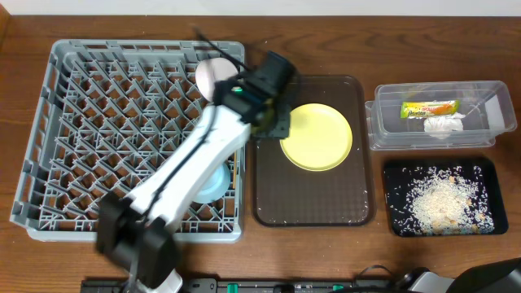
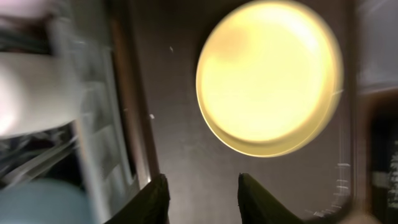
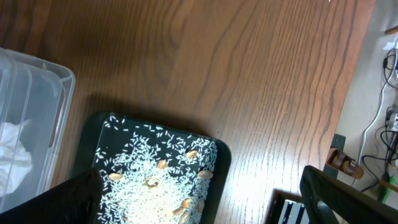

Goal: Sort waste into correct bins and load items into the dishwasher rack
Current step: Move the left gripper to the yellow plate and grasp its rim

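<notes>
The yellow plate's rack-side rim (image 1: 284,150) lies free next to the left gripper's open fingers, so the robot should keep lowering them until they are on both sides of that rim (image 2: 210,126), then close them.
The round yellow plate (image 1: 316,137) (image 2: 268,78) lies on a dark brown tray (image 1: 313,207). My left gripper (image 1: 275,126) (image 2: 202,199) hovers over the tray's left part, just left of the plate, open with nothing between its fingers. The grey dishwasher rack (image 1: 106,122) holds a small pale cup (image 1: 213,75) near its top right and a light blue bowl (image 1: 213,185) partly under my arm. The clear tub (image 1: 488,102) holds the snack wrapper (image 1: 430,108) and the white tissue (image 1: 444,124). Rice scraps (image 1: 440,199) (image 3: 149,180) fill the black tray (image 1: 391,203). My right gripper (image 3: 205,199) is wide open above that tray's corner.
The rack's right wall (image 2: 93,143) runs close along the left of my left gripper. Bare wooden table (image 3: 249,74) lies beyond the black tray. The clear tub's corner (image 3: 37,74) shows at the left of the right wrist view, and cables hang past the table's edge.
</notes>
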`<state>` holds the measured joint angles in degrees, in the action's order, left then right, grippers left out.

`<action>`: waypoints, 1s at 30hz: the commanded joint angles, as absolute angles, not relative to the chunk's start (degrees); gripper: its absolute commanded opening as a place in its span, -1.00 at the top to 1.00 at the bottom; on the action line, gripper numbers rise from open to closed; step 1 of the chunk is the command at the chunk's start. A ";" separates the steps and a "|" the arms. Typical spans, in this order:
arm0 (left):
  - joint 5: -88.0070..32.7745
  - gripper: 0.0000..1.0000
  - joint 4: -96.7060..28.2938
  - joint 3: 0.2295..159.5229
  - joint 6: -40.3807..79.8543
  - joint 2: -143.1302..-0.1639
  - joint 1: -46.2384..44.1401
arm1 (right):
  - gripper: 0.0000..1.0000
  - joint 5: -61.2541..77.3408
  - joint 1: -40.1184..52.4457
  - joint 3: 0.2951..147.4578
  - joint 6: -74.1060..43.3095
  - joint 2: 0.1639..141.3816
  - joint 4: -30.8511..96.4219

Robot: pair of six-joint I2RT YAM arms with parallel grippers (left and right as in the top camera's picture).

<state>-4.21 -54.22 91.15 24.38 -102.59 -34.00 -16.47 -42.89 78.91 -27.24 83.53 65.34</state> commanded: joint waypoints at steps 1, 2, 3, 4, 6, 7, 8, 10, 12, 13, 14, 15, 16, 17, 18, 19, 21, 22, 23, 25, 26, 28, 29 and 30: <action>-0.60 0.19 -52.69 91.64 23.40 -109.16 -35.24 | -0.99 -17.08 -43.16 78.96 -28.25 83.15 65.39; -0.14 0.19 -51.88 91.64 23.40 -110.65 -35.29 | -0.98 -17.08 -43.16 78.94 -28.25 83.15 65.39; 0.10 0.19 -50.92 91.64 23.40 -112.22 -35.29 | -0.98 -17.10 -43.16 78.94 -28.25 83.15 65.39; 0.12 0.19 -50.13 91.64 23.42 -113.51 -35.27 | -0.98 -17.08 -43.16 78.96 -28.25 83.15 65.39; 0.12 0.19 -48.71 91.64 23.42 -115.66 -35.05 | -0.98 -17.08 -43.16 78.96 -28.25 83.15 65.39; 0.12 0.19 -47.81 91.64 23.42 -116.79 -35.05 | -0.99 -17.08 -43.16 78.94 -28.25 83.15 65.39; 0.05 0.19 -47.07 91.64 23.42 -117.47 -35.07 | -0.99 -17.10 -43.16 78.94 -28.25 83.15 65.39; 0.03 0.19 -45.50 91.64 23.42 -118.98 -35.18 | -0.99 -17.08 -43.16 78.96 -28.25 83.15 65.39; -0.01 0.20 -44.38 91.59 23.44 -120.36 -35.38 | -0.98 -17.10 -43.16 78.96 -28.25 83.15 65.39; -0.01 0.20 -43.99 91.48 23.49 -120.79 -35.51 | -0.99 -17.08 -43.16 78.96 -28.25 83.15 65.39; -0.34 0.20 -43.51 91.24 23.70 -121.30 -35.70 | -0.98 -17.08 -43.16 78.96 -28.25 83.15 65.39; -0.99 0.21 -43.05 91.00 23.73 -121.64 -35.88 | -0.98 -17.08 -43.16 78.96 -28.25 83.15 65.41; -1.06 0.21 -42.68 90.78 23.94 -122.04 -36.05 | -0.98 -17.10 -43.16 78.96 -28.25 83.15 65.39; -1.02 0.21 -42.37 90.56 24.10 -122.39 -36.34 | -0.98 -17.08 -43.16 78.94 -28.25 83.15 65.39; -1.04 0.22 -41.95 90.30 24.10 -122.65 -36.53 | -0.99 -17.08 -43.16 78.94 -28.25 83.15 65.39; -1.02 0.23 -41.56 90.11 24.10 -123.02 -36.77 | -0.98 -17.08 -43.16 78.96 -28.25 83.15 65.39; -0.99 0.35 -41.25 90.11 24.10 -123.81 -37.21 | -0.99 -17.08 -43.16 78.96 -28.25 83.15 65.39; -0.97 0.37 -41.17 90.11 24.10 -124.07 -37.39 | -0.99 -17.08 -43.16 78.94 -28.25 83.15 65.39; -0.82 0.39 -41.08 90.11 24.10 -124.29 -37.50 | -0.99 -17.08 -43.16 78.96 -28.25 83.15 65.39; -0.80 0.42 -40.99 90.08 24.08 -124.42 -37.60 | -0.99 -17.08 -43.16 78.96 -28.25 83.15 65.39; -0.80 0.48 -40.93 90.08 24.08 -124.42 -37.58 | -0.98 -17.08 -43.16 78.94 -28.25 83.15 65.39; -0.71 0.56 -40.64 90.11 24.08 -124.42 -37.58 | -0.98 -17.10 -43.16 78.96 -28.25 83.15 65.39; -0.34 0.62 -40.60 90.11 24.05 -124.42 -37.58 | -0.99 -17.08 -43.16 78.94 -28.25 83.15 65.41; 0.21 0.70 -40.60 90.11 24.03 -124.42 -37.58 | -0.98 -17.08 -43.16 78.96 -28.25 83.15 65.39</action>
